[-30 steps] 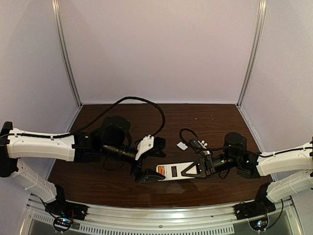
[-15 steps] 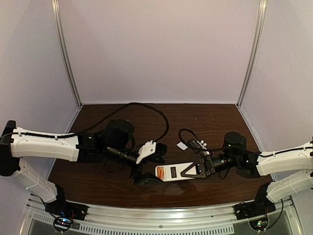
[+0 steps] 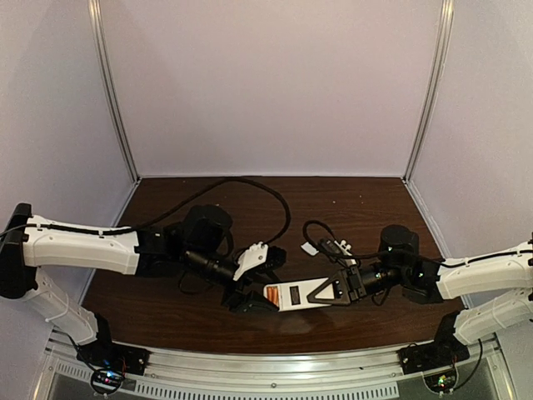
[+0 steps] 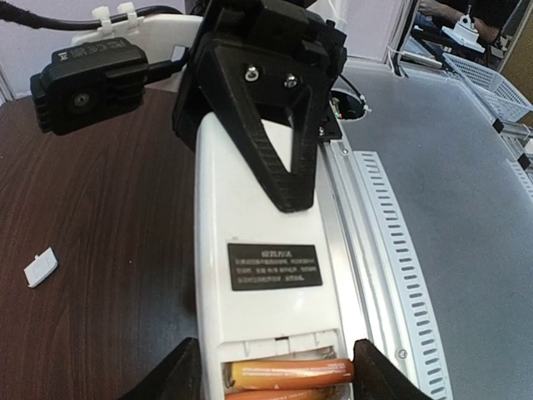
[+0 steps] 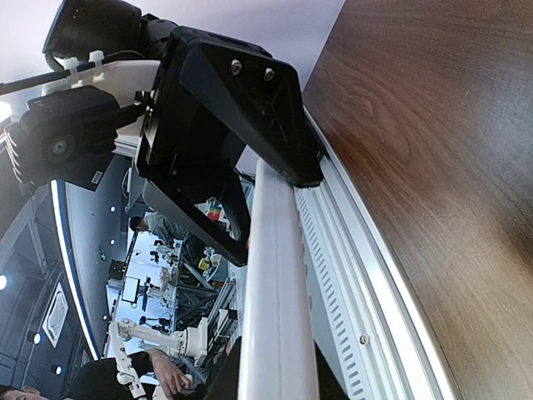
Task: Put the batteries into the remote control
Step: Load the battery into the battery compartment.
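Observation:
I should open my left gripper, shift it, and squeeze that end toward the remote control's opposite side, because the upper battery's end sticks out past the slot's edge.
The remote control is held off the table, white back up, by my right gripper, which is shut on its right end. In the left wrist view the remote shows a black label and an open slot with two orange batteries lying in it. My left gripper is open, its jaws straddling the slot end close to both sides. The upper battery's right end touches one fingertip. In the right wrist view the remote is edge-on between my right gripper jaws.
A small loose white cover piece lies on the brown table behind the remote; it also shows in the left wrist view. The metal rail of the table's near edge runs just below the remote. A black cable loops behind the left arm.
My left arm has moved down, bringing its gripper lower at the remote's left end. The remote and right gripper have dropped very slightly.

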